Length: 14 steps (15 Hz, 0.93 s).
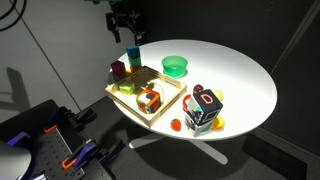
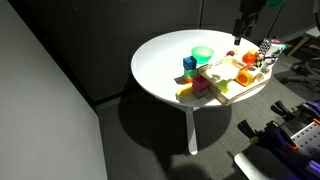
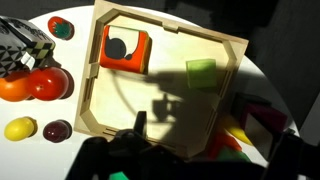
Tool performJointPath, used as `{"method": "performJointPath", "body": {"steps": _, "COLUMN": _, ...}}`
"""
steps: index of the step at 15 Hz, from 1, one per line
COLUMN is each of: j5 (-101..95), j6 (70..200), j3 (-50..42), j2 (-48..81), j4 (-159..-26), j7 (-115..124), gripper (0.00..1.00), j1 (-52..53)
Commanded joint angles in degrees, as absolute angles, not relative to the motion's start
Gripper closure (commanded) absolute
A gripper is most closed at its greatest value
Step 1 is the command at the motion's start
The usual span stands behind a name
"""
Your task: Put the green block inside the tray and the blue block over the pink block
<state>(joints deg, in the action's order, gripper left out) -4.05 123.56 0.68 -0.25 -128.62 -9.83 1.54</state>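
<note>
Next, I take the blue block (image 2: 189,62) with my gripper first to clear the green block (image 2: 190,73), which sits under the blue block outside the tray.
The pale wooden tray (image 3: 165,120) lies on the white round table and shows in both exterior views (image 1: 165,108) (image 2: 240,88). The green block (image 3: 200,72) lies inside the tray near one edge; it also shows in an exterior view (image 1: 127,88). The blue block (image 1: 133,57) (image 2: 188,63) stands outside the tray, next to the pink block (image 1: 118,70) (image 2: 200,85). The pink block shows dark in the wrist view (image 3: 263,113). My gripper (image 1: 125,35) (image 2: 243,25) hangs well above the tray and blocks, open and empty. In the wrist view it is a dark shape at the bottom.
An orange-and-black object (image 3: 125,48) sits in the tray. A green bowl (image 1: 175,66) stands behind the tray. A multicoloured letter cube (image 1: 205,105) and small toy fruits (image 3: 35,85) lie beside the tray. The table edge is close to the blocks.
</note>
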Motion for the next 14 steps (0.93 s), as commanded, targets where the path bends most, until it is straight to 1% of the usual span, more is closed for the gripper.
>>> {"method": "performJointPath", "body": {"steps": 1, "j5": -5.43, "j6": 123.88, "j3": 0.76, "j2": 2.25, "j4": -125.88, "j7": -7.81, "gripper": 0.00, "j1": 1.30}}
{"method": "performJointPath", "body": {"steps": 2, "j5": -4.05, "j6": 124.27, "j3": 0.87, "j2": 1.05, "j4": -127.91, "j7": -9.52, "gripper": 0.00, "j1": 1.36}}
{"method": "performJointPath", "body": {"steps": 14, "j5": -3.45, "j6": 125.67, "j3": 1.19, "j2": 2.35, "j4": -127.22, "j7": -9.47, "gripper": 0.00, "j1": 1.62}}
